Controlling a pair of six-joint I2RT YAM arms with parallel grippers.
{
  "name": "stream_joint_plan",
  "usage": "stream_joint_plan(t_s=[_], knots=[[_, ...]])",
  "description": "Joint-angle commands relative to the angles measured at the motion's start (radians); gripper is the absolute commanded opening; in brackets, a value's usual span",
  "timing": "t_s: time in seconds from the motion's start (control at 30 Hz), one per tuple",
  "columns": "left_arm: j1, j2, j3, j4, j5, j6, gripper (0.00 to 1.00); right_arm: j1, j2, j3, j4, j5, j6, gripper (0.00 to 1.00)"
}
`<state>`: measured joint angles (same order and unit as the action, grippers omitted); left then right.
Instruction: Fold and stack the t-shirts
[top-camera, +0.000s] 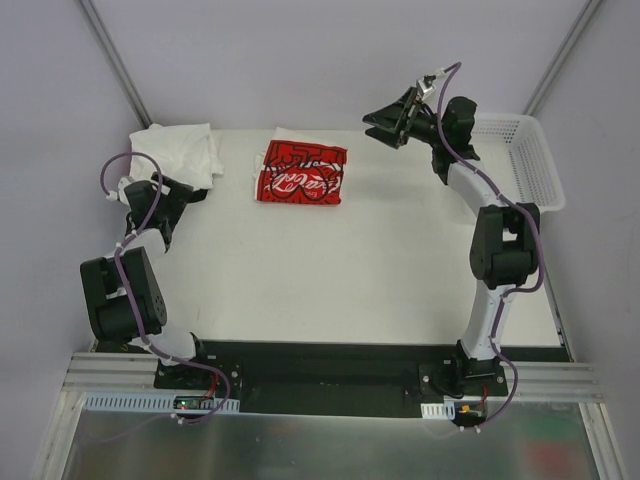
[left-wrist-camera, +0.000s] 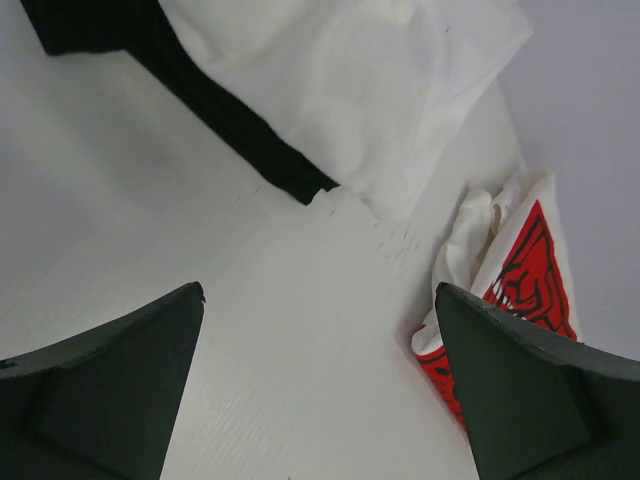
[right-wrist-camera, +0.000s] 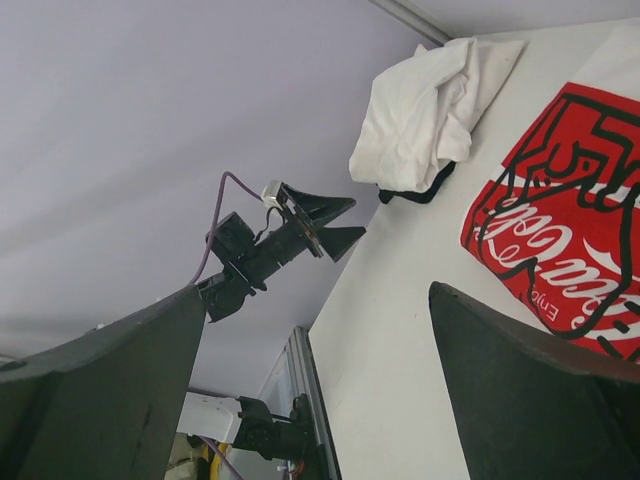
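I should grip the pile's front edge with my left gripper and pull it toward the middle, because the white pile is in the back corner, away from the red t-shirt.
A folded red t-shirt with white lettering lies at the back middle of the table, also in the right wrist view and at the right edge of the left wrist view. A pile of white t-shirts sits at the back left corner, with a black t-shirt showing from under the white cloth. My left gripper is open just in front of that pile, with bare table between its fingers. My right gripper is open and raised to the right of the red t-shirt, holding nothing.
A white mesh basket stands at the table's back right edge, behind the right arm. Grey walls close in the back and sides. The left gripper shows across the table in the right wrist view.
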<state>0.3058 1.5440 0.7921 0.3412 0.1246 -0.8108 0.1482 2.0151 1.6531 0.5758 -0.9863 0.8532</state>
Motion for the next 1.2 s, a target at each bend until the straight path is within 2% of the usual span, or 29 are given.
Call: stream_joint_plan(t_s=[0.0,0.13,0.37,0.53,1.17], knots=[[0.044,-0.018,-0.022,0.211,0.029,-0.073,0.99,-0.028,-0.015,-0.068,0.184,-0.043,0.075,0.96],[0.073,0.059,0.001,0.304,0.102,-0.132,0.99,-0.058,0.004,-0.084,0.334,-0.057,0.233,0.96],[0.088,0.131,-0.010,0.395,0.087,-0.168,0.99,-0.096,-0.013,-0.130,0.463,-0.057,0.320,0.96],[0.088,0.208,0.002,0.459,0.103,-0.231,0.98,-0.119,-0.032,-0.141,0.475,-0.057,0.336,0.96],[0.078,0.410,0.130,0.538,0.113,-0.294,0.97,-0.180,-0.049,-0.141,0.512,-0.058,0.420,0.98]])
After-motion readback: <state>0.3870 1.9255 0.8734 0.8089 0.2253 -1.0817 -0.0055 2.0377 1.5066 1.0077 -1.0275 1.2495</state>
